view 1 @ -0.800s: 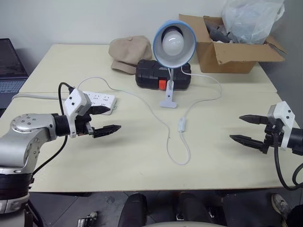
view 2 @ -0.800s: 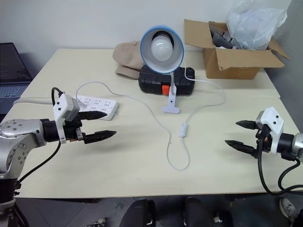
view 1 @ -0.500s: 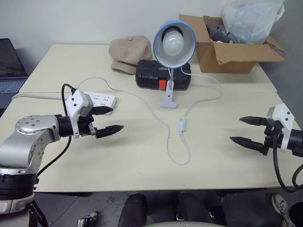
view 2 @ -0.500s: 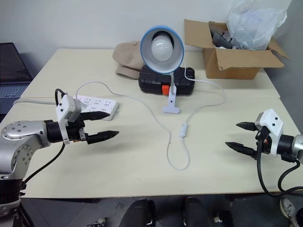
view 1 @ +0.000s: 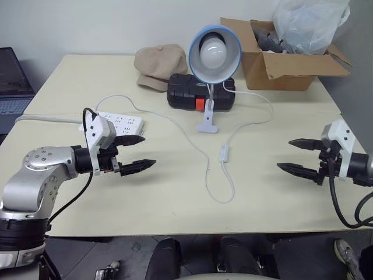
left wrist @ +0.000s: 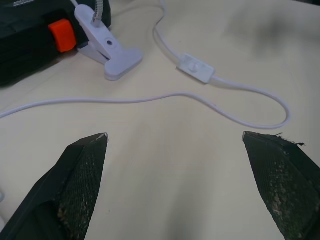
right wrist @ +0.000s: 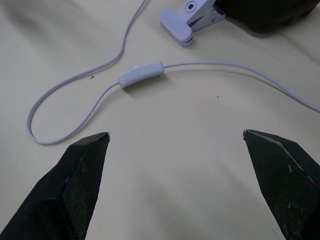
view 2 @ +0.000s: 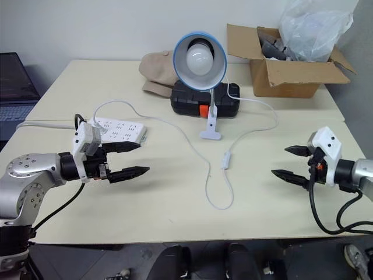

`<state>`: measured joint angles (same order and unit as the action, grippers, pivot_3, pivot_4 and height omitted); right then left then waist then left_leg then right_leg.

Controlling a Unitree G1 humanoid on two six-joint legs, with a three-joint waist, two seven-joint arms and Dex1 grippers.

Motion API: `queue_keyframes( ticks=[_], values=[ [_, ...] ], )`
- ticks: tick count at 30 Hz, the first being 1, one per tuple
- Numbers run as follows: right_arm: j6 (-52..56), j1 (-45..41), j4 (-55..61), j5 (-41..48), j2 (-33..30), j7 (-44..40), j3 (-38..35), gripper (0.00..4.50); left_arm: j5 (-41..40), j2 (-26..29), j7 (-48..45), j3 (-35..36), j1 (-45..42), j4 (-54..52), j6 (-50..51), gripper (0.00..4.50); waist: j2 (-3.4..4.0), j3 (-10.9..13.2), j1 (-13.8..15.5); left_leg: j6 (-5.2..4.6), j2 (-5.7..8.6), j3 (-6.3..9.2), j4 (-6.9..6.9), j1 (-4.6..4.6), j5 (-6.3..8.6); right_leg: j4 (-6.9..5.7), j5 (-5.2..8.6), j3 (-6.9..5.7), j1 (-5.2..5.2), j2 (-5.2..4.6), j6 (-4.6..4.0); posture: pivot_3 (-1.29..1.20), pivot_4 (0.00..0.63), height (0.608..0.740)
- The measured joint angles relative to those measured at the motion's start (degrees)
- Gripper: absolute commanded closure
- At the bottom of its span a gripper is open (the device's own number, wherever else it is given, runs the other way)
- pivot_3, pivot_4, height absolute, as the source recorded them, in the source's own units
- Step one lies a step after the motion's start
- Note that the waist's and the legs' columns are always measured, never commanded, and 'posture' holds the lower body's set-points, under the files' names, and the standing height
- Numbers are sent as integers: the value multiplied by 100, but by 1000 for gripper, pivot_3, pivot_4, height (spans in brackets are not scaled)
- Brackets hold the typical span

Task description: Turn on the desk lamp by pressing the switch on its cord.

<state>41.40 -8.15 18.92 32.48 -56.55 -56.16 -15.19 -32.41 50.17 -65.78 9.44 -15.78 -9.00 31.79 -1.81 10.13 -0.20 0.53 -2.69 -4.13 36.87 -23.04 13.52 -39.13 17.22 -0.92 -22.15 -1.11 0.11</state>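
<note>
The white switch (view 1: 224, 154) lies clear of the lamp's clip base (view 1: 207, 127), so the robot's right gripper should keep moving toward it with open fingers and close around its long sides.
The desk lamp (view 1: 214, 53) stands unlit at mid-table, its blue shade and white bulb facing me, its clip base (view 1: 206, 125) on the tabletop. Its thin white cord (view 1: 217, 198) loops toward the front, and the small white switch (view 1: 223, 154) lies on it just in front of the base. The switch (left wrist: 197, 67) and the cord's loop (left wrist: 282, 109) also show in the left wrist view, the switch (right wrist: 141, 75) in the right wrist view. My left gripper (view 1: 141, 153) hovers open to the left of the switch. My right gripper (view 1: 285, 155) hovers open to its right. Both are empty.
A white power strip (view 1: 121, 122) lies just behind my left gripper. A black case (view 1: 187, 92) and a tan cap (view 1: 158, 66) sit behind the lamp. A cardboard box (view 1: 285, 61) with a plastic bag stands at the back right. A laptop (view 1: 13, 81) is at far left.
Both grippers have edged inward toward the cord's switch, the right one more clearly. Both stay open. The lamp, cord and switch have not moved.
</note>
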Motion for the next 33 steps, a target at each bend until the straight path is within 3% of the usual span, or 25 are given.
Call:
queue_keyframes(
  ticks=[4, 11, 18, 24, 33],
  values=[
    [844, -576, 99, 270, 218, 486, 235, 0, -161, 55, -130, -42, -72, -50, 237, 8, 0, 0, -19, 0, 0, -1, 1, -1, 0, -1, -1, 2, -1, 0, -1, 0, 150, 740],
    [3055, -1971, -200, 702, 1514, 2046, 517, 0, -165, 180, -371, -498, -283, -316, 321, 8, -1, 0, -25, 1, -1, -1, 1, -2, -1, -6, -13, 3, -4, 2, -21, 0, 150, 740],
    [4755, -3009, -1091, 516, 3232, 3373, 107, 0, -141, 53, -442, -774, -453, -396, 287, 8, -2, -1, -34, 1, 0, -4, 3, -15, -1, -7, -18, 7, -16, 3, -30, 0, 150, 740],
    [4997, -3452, -1653, 157, 4023, 3980, -85, 0, -137, -114, -485, -1008, -518, -470, 270, 8, -1, -1, -43, 0, 1, -3, 2, -29, 0, -5, -18, 5, -25, 2, -30, 0, 150, 740],
    [4776, -3613, -2202, -203, 4403, 4177, -46, 0, -119, -220, -477, -1031, -517, -471, 249, 8, -2, -2, -76, 0, 4, -9, 14, -94, -2, -49, -19, 15, -110, 2, -30, 0, 150, 740]
  ],
)
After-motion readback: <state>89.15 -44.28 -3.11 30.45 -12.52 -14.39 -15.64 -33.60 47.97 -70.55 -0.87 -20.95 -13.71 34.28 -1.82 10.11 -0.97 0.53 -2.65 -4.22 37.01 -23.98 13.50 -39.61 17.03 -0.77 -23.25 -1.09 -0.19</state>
